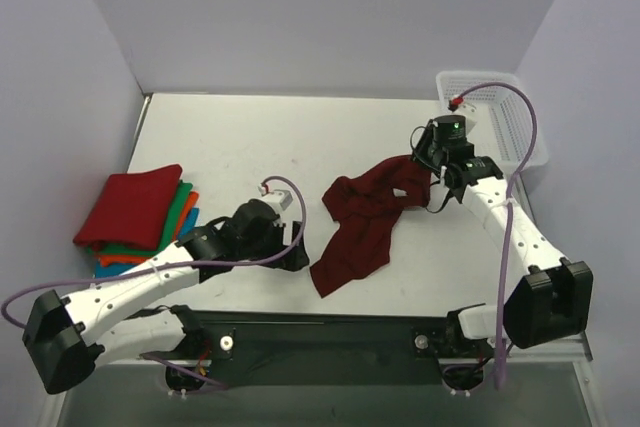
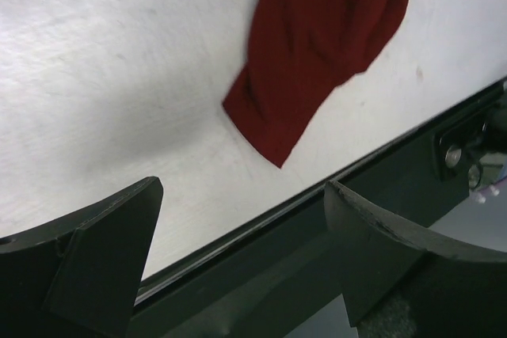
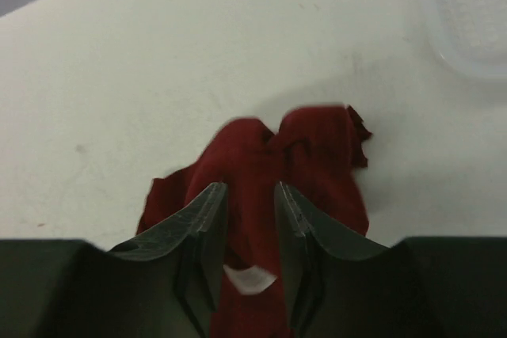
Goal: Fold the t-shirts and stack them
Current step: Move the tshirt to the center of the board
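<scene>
The maroon t-shirt is bunched up in loose folds point(image 1: 376, 197), so I expect it to stretch out into a long, wrinkled strip when I pull its lower end point(image 1: 331, 275).
A crumpled dark maroon t-shirt point(image 1: 365, 217) lies mid-table, its lower end point(image 2: 317, 45) pointing toward the front edge. Its upper end point(image 3: 317, 156) is bunched under my right gripper point(image 1: 432, 162). The right jaws point(image 3: 249, 187) stand a little apart just above the cloth, and maroon fabric shows through the gap. My left gripper point(image 1: 297, 257) is low near the front edge, left of the shirt's lower end, with wide open jaws point(image 2: 242, 186) holding nothing. At the left sits a stack of folded t-shirts point(image 1: 135, 212), bright red on top, with green, orange and blue edges below.
A white mesh basket point(image 1: 490, 117) stands at the back right corner, just behind the right gripper, and its rim point(image 3: 467, 13) shows in the right wrist view. The table's dark front rail point(image 2: 380, 172) runs close under the left gripper.
</scene>
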